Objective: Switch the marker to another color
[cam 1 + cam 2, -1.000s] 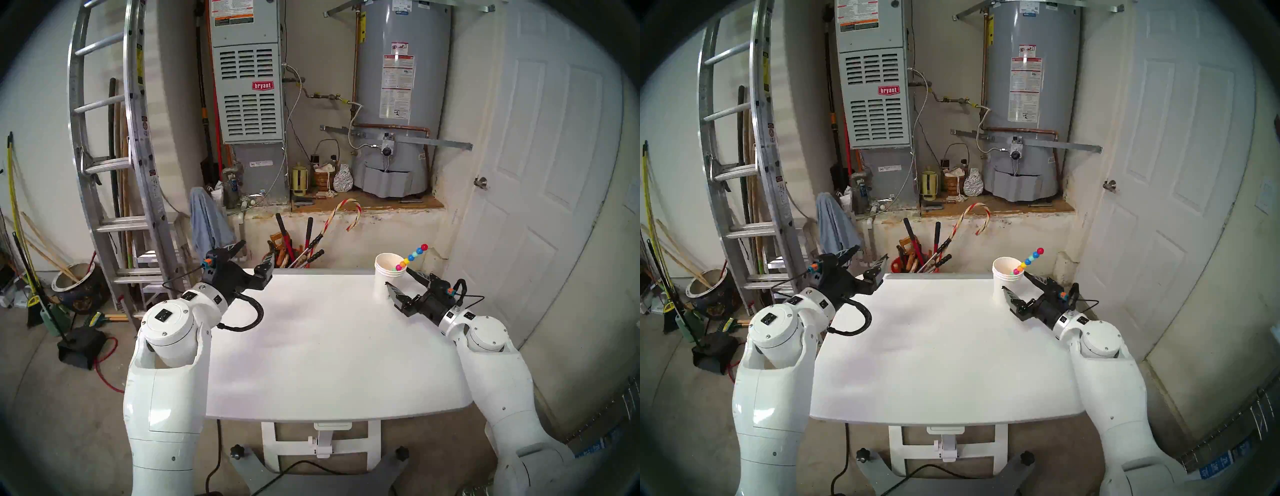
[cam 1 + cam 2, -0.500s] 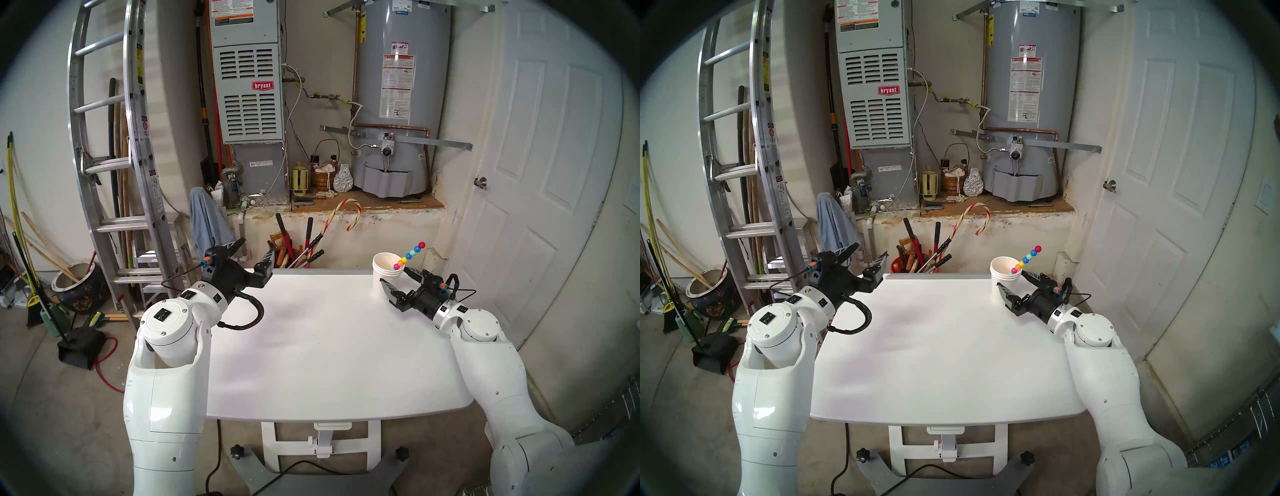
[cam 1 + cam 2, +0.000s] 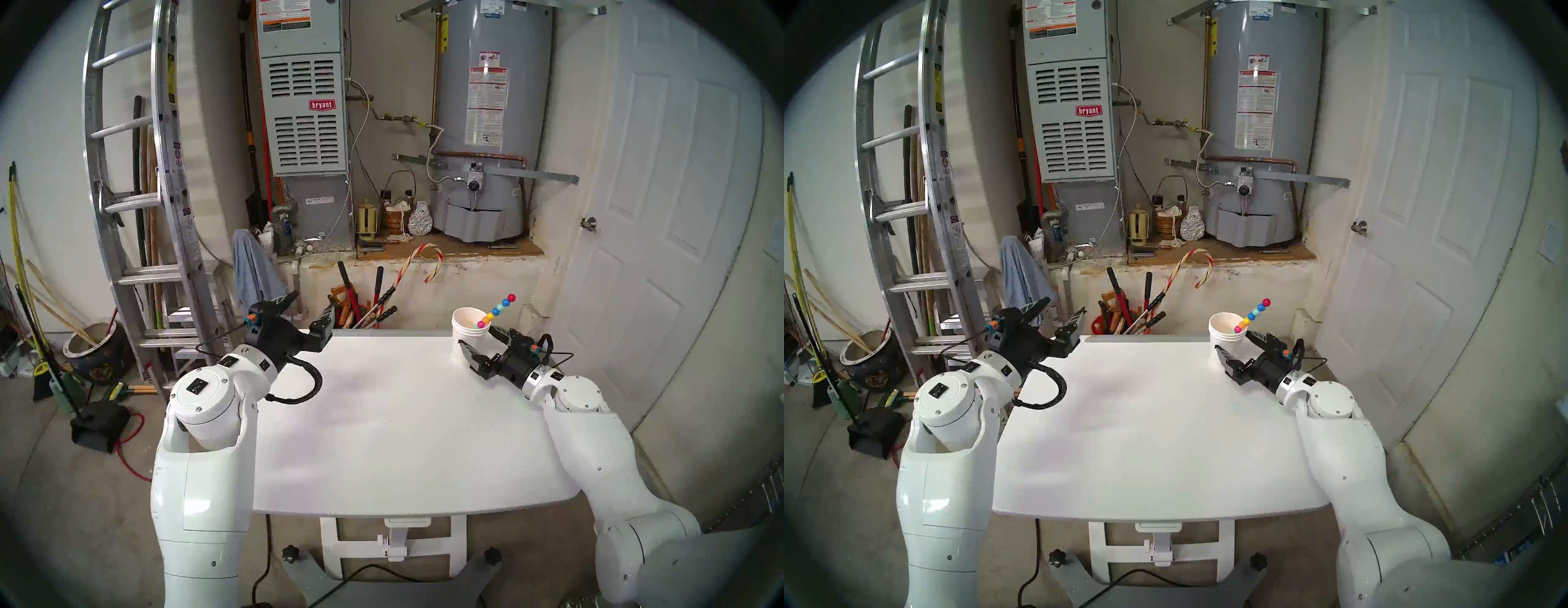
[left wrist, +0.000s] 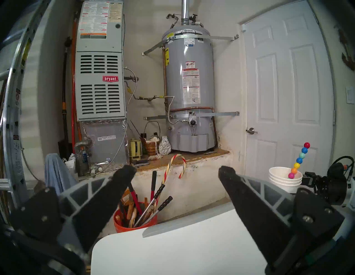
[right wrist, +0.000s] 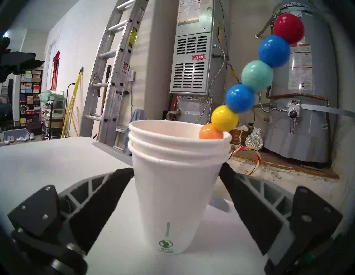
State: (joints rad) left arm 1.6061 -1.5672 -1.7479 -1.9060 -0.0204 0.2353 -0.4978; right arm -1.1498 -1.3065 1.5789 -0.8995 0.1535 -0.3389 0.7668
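The coloured beads are touching at narrow joints (image 5: 266,64), so I expect the marker (image 3: 496,311) to come apart between beads when I pull it with both grippers.
The marker (image 3: 496,312) (image 3: 1252,316) (image 4: 299,160) (image 5: 247,76) is a slim stick of coloured beads, red at the top. It leans out to the right of a stack of white paper cups (image 3: 460,334) (image 3: 1221,339) (image 4: 284,180) (image 5: 172,192) at the table's far right corner. My right gripper (image 3: 478,339) (image 3: 1233,342) (image 5: 175,169) is open, one finger on each side of the cup stack, below the rims. My left gripper (image 3: 312,304) (image 3: 1064,306) (image 4: 176,168) hangs open and empty over the table's far left corner.
The white table (image 3: 403,424) carries only the cups. Behind its far edge stand an orange bucket (image 4: 134,224) of long-handled tools and a striped candy cane (image 3: 424,259). A ladder (image 3: 140,191) leans at the left, and a white door (image 3: 657,212) is close on the right.
My right gripper has moved forward and a little left, so its open fingers now flank the cup stack. The left arm has barely shifted.
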